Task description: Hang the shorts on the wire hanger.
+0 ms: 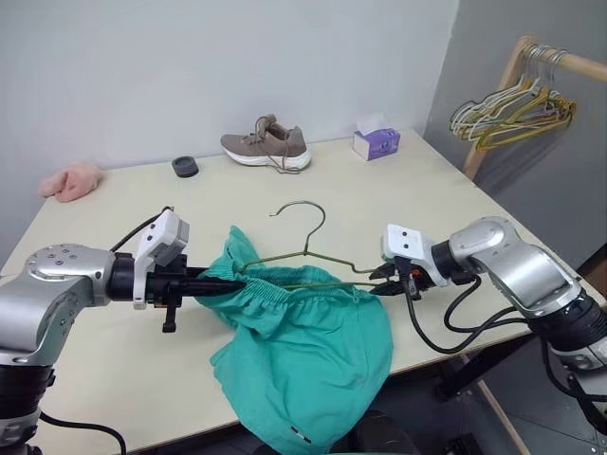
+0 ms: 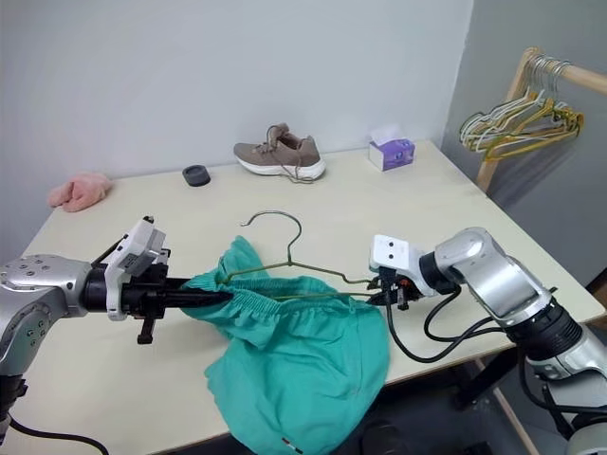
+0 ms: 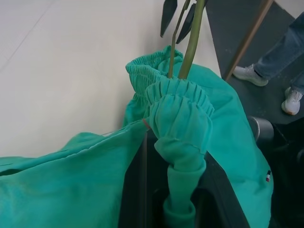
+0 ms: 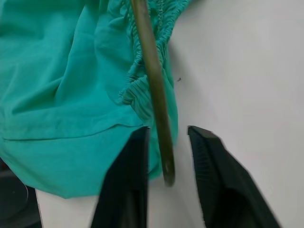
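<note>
The robot's left gripper is squeezing the shorts' side into a tight bunch, so it needs to open, move back and grab a broader fold under the shorts' waistband.
The teal-green shorts hang over the table's front edge, their gathered waistband threaded along the thin olive wire hanger. The hanger is held roughly level between both arms, its hook pointing away from me. My left gripper is shut on the bunched waistband at the hanger's left end, with fabric wrapped between its fingers. My right gripper is at the hanger's bare right tip. Its two fingers stand close on either side of the wire, with a narrow gap on each side.
On the table at the back lie a tan shoe, a purple tissue box, a black round lid and a pink cloth. A wooden rack with bunched hangers stands at the right. A person's legs are beyond the table.
</note>
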